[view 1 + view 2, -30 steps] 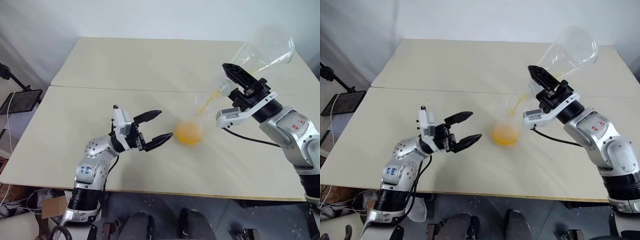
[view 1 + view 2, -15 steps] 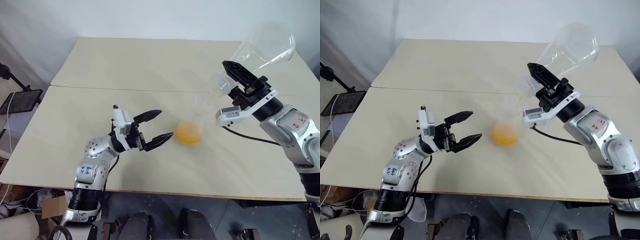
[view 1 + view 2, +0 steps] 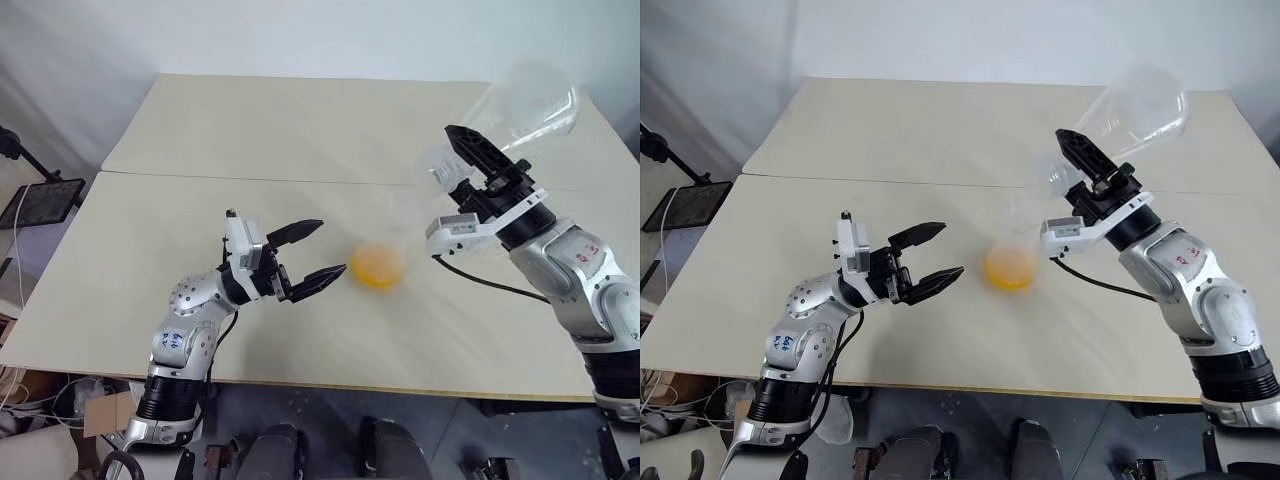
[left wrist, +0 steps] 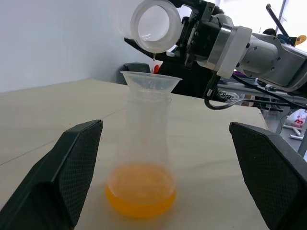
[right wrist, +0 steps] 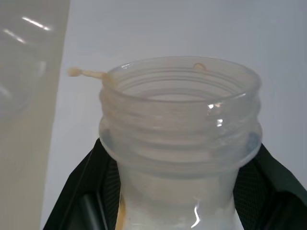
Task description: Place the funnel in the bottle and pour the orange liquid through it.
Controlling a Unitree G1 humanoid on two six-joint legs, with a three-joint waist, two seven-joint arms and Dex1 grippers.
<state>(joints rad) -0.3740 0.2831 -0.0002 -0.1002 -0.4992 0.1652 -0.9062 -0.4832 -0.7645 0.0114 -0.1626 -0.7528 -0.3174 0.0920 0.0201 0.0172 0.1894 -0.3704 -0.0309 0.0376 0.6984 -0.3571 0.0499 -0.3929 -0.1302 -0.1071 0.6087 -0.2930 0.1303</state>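
The flask is empty and the orange liquid is in the bottle, so I should keep turning the flask upright with my right gripper until its base meets the table.
The frosted bottle stands upright on the table with the orange liquid pooled in its base. The small clear funnel sits in its neck. My right gripper is shut on the neck of a bigger clear flask. The flask is tipped, with its mouth just above the funnel and one orange drop hanging from the rim. It looks emptied. My left gripper is open just left of the bottle, its fingers pointing towards it and not touching it.
Two pale tables are pushed together, with a seam running across between them. A black stand is off the left edge. Boxes and cables lie on the floor below the near edge.
The orange stream from the flask into the funnel has stopped. My right wrist has rolled and the flask's body now sits a little differently. The left arm has kept still.
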